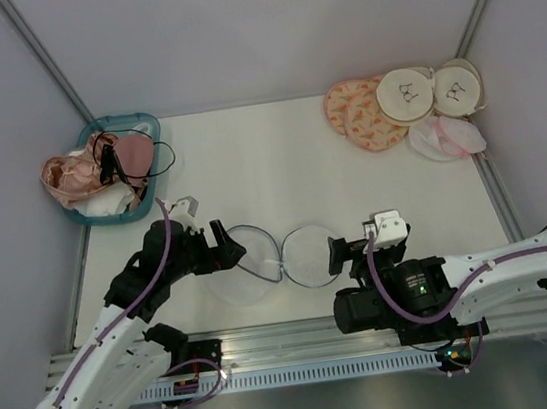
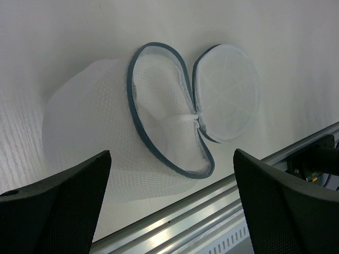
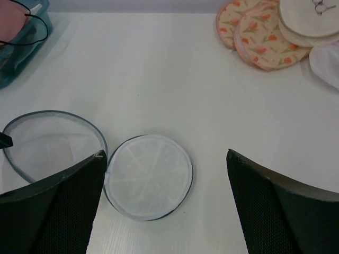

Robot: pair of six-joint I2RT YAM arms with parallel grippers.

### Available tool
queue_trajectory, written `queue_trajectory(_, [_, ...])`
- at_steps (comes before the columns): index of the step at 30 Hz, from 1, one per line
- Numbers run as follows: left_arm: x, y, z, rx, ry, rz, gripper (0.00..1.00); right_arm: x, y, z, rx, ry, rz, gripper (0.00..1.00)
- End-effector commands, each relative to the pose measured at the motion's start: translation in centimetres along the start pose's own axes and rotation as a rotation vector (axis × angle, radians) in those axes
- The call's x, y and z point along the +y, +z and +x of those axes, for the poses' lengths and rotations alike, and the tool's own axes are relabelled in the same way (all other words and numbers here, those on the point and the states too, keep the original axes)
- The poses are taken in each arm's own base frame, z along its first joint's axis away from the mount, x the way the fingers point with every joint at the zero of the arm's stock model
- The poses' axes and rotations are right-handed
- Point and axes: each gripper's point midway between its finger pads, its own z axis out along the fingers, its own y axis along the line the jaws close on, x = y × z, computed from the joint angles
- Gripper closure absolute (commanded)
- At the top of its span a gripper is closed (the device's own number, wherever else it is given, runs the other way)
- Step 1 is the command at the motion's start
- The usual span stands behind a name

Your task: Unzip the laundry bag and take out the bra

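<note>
My open right gripper should keep going, since the mesh lid's outer rim [image 3: 192, 175] lies free beside it. It should move toward that rim [image 3: 183, 199] until its fingers straddle it, then close.
The laundry bag [image 1: 244, 266] lies open on the white table, its blue-grey rim [image 2: 159, 159] gaping and only mesh showing inside. Its round mesh lid [image 1: 310, 255] is flipped out flat to the right, still joined at the hinge. The lid also shows in the left wrist view [image 2: 228, 100] and the right wrist view [image 3: 148, 177]. My left gripper [image 1: 227, 248] is open and empty at the bag's left side, and shows in its own view [image 2: 172, 211]. My right gripper [image 1: 336, 257] is open and empty just right of the lid, above it in its own view [image 3: 167, 211]. Pink bras [image 1: 97, 167] lie in a teal basket.
The teal basket [image 1: 142, 121] stands at the back left. Peach patterned pouches [image 1: 357, 113], cream pouches [image 1: 408, 94] and a white mesh bag [image 1: 446, 138] lie at the back right. An aluminium rail [image 1: 291, 335] runs along the table's near edge.
</note>
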Motion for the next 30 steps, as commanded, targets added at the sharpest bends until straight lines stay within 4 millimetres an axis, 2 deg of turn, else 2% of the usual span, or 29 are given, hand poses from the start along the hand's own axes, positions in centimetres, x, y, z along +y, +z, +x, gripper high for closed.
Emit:
queue_trajectory(1, [-0.6, 0.1, -0.8, -0.032, 0.043, 0.011, 0.00, -0.9, 0.7, 4.1, 0.110, 0.204, 0.015, 0.02])
queue_trajectory(2, [-0.9, 0.0, -0.8, -0.041, 0.039, 0.020, 0.01, -1.6, 0.7, 4.3, 0.129, 0.280, 0.002, 0.02])
queue_trajectory(3, [-1.0, -0.1, -1.0, -0.052, 0.039, 0.022, 0.00, -2.2, 1.1, 4.9, 0.144, 0.286, 0.004, 0.02])
queue_trajectory(4, [-1.0, -0.1, -1.2, -0.066, 0.036, 0.022, 0.00, -2.1, 1.0, 6.4, 0.184, 0.376, -0.035, 0.02])
queue_trajectory(9, [-1.2, -0.2, -1.3, -0.077, 0.027, 0.030, 0.00, -2.4, 1.6, 9.6, 0.249, 0.505, -0.086, 0.03])
queue_trajectory(15, [-1.4, -0.5, -1.4, -0.091, 0.014, 0.043, 0.00, -0.9, 1.9, 13.4, 0.363, 0.598, -0.140, 0.03])
queue_trajectory(19, [-1.7, -0.7, -1.5, -0.101, 0.006, 0.056, 0.00, -0.4, 2.8, 17.4, 0.463, 0.673, -0.149, 0.03])
queue_trajectory(20, [-1.7, -0.8, -1.3, -0.096, 0.005, 0.062, 0.00, -0.7, 3.5, 17.8, 0.471, 0.688, -0.135, 0.03])
queue_trajectory(21, [-1.8, -0.8, -1.3, -0.097, 0.004, 0.064, 0.00, 0.2, 3.5, 17.8, 0.489, 0.714, -0.171, 0.04])
queue_trajectory(22, [-1.8, -0.9, -1.3, -0.101, 0.003, 0.067, 0.00, 0.1, 3.8, 18.5, 0.508, 0.705, -0.160, 0.04])
queue_trajectory(26, [-1.9, -1.2, -1.5, -0.117, -0.004, 0.075, 0.00, 0.9, 4.8, 18.5, 0.526, 0.722, -0.173, 0.07])
queue_trajectory(27, [-1.9, -1.3, -1.5, -0.121, -0.003, 0.076, 0.00, 1.5, 5.2, 18.0, 0.525, 0.752, -0.199, 0.10])
queue_trajectory(29, [-1.9, -1.5, -1.6, -0.132, -0.008, 0.078, 0.00, 1.2, 5.9, 18.6, 0.539, 0.767, -0.183, 0.15])
queue_trajectory(30, [-2.0, -1.6, -1.7, -0.134, -0.009, 0.080, 0.00, 1.6, 6.2, 18.3, 0.534, 0.789, -0.195, 0.22])
